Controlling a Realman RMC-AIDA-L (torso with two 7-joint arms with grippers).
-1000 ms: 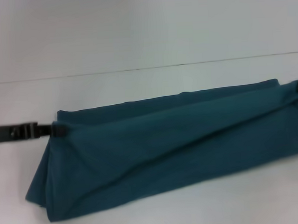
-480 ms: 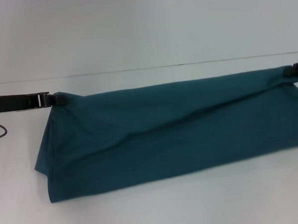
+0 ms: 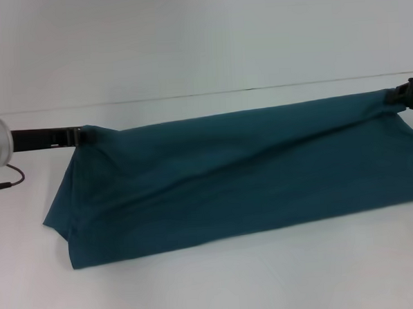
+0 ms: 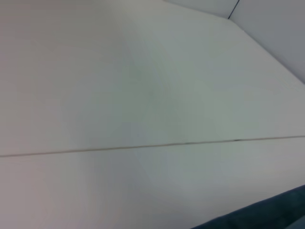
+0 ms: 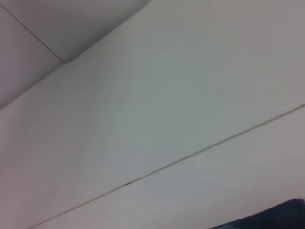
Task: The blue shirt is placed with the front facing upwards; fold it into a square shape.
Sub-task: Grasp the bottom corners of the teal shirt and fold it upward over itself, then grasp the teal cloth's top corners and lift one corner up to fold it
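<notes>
A flap (image 3: 55, 221) pokes out beyond the side edge of the blue shirt, so the robot's left gripper should put down the shirt's upper corner, grip that side lower (image 3: 79, 187) and pull the flap in.
The blue shirt (image 3: 235, 177) is a long dark teal band stretched across the white table in the head view, folded over so no lettering shows. Its upper edge is pulled taut between two corners and lifted off the table. My left gripper (image 3: 79, 135) is shut on the upper left corner. At the far right, my right gripper (image 3: 401, 96) is shut on the upper right corner. The lower edge of the cloth rests on the table. A dark strip of the shirt (image 4: 267, 214) edges the left wrist view, and a sliver of the shirt (image 5: 271, 218) edges the right wrist view.
The white table (image 3: 213, 285) runs in front of the shirt. A thin dark seam (image 3: 189, 96) crosses the surface behind it. A dark cable (image 3: 7, 182) loops beside my left arm.
Both grippers have carried the shirt's upper edge away from me, flattening the folded cloth. My left arm has moved forward, its silver wrist with a green light now showing.
</notes>
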